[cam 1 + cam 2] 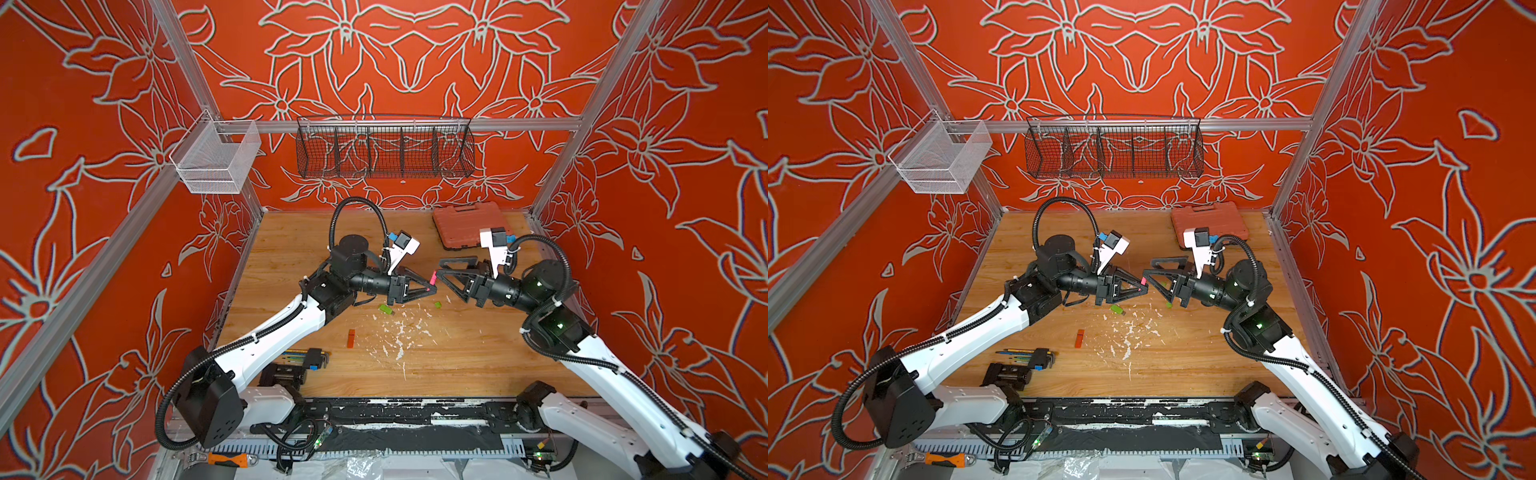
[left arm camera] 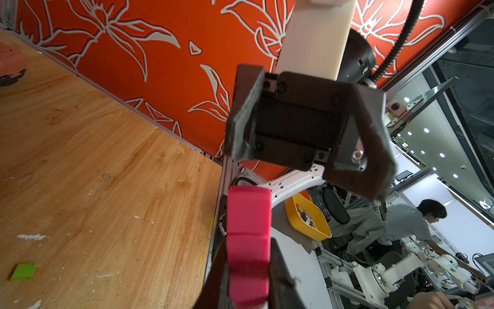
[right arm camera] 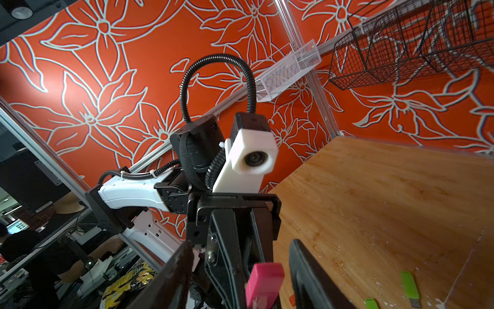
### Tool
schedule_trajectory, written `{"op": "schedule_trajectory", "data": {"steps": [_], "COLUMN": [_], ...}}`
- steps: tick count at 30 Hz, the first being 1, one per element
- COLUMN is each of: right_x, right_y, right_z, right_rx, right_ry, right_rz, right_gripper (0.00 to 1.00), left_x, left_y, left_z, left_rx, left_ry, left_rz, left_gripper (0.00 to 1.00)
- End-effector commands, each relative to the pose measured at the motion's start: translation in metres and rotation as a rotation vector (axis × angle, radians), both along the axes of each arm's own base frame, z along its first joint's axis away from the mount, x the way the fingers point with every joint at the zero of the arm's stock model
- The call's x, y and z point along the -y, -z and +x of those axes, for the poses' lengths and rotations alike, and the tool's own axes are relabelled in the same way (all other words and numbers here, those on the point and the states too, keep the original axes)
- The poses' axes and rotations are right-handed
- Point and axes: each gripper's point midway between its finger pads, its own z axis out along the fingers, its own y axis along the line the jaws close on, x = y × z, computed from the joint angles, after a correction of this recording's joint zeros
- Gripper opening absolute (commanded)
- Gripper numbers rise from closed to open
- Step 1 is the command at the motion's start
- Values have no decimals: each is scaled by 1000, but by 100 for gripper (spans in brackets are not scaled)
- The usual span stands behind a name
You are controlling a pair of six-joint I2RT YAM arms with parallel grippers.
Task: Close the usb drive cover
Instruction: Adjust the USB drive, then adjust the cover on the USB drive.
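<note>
A thin seam (image 2: 249,235) can be seen between the cover and the body of the pink usb drive, so next my right gripper closes its fingers and pushes on the cover's outer end (image 2: 250,189).
A pink usb drive (image 1: 433,277) (image 1: 1143,281) hangs above the middle of the wooden table. My left gripper (image 1: 432,286) is shut on its lower part. In the left wrist view the drive (image 2: 248,240) sticks out beyond the fingers, and its cover (image 2: 250,208) sits on the outer end with only a thin seam against the body. My right gripper (image 1: 439,269) faces it from the right and is open. In the right wrist view the drive (image 3: 263,281) stands in the gap between that gripper's fingers (image 3: 302,267), touching neither.
On the table below lie a green drive (image 1: 385,308), a small green cap (image 1: 437,304) and an orange drive (image 1: 351,338). A red tool case (image 1: 469,224) lies at the back right. Hex keys (image 1: 307,357) and a black block (image 1: 282,376) sit at the front left. A wire basket (image 1: 384,151) hangs on the back wall.
</note>
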Motion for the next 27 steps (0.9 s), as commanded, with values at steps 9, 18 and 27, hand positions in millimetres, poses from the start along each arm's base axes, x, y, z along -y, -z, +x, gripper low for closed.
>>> {"op": "schedule_trajectory", "data": {"steps": [9, 18, 27], "right_x": [-10, -13, -13], "right_y": [5, 10, 19], "right_z": [6, 7, 8], "right_rx": [-19, -28, -50], "right_ry": [-52, -68, -65], "right_rz": [-59, -53, -76], "right_gripper": [49, 34, 21], "left_x": [2, 4, 5], "left_y": [-12, -11, -21], "left_z": [-11, -9, -6], "left_rx": [51, 50, 94], "left_ry": [40, 42, 42], "left_rz": [-22, -17, -35], "left_gripper": [0, 0, 0]}}
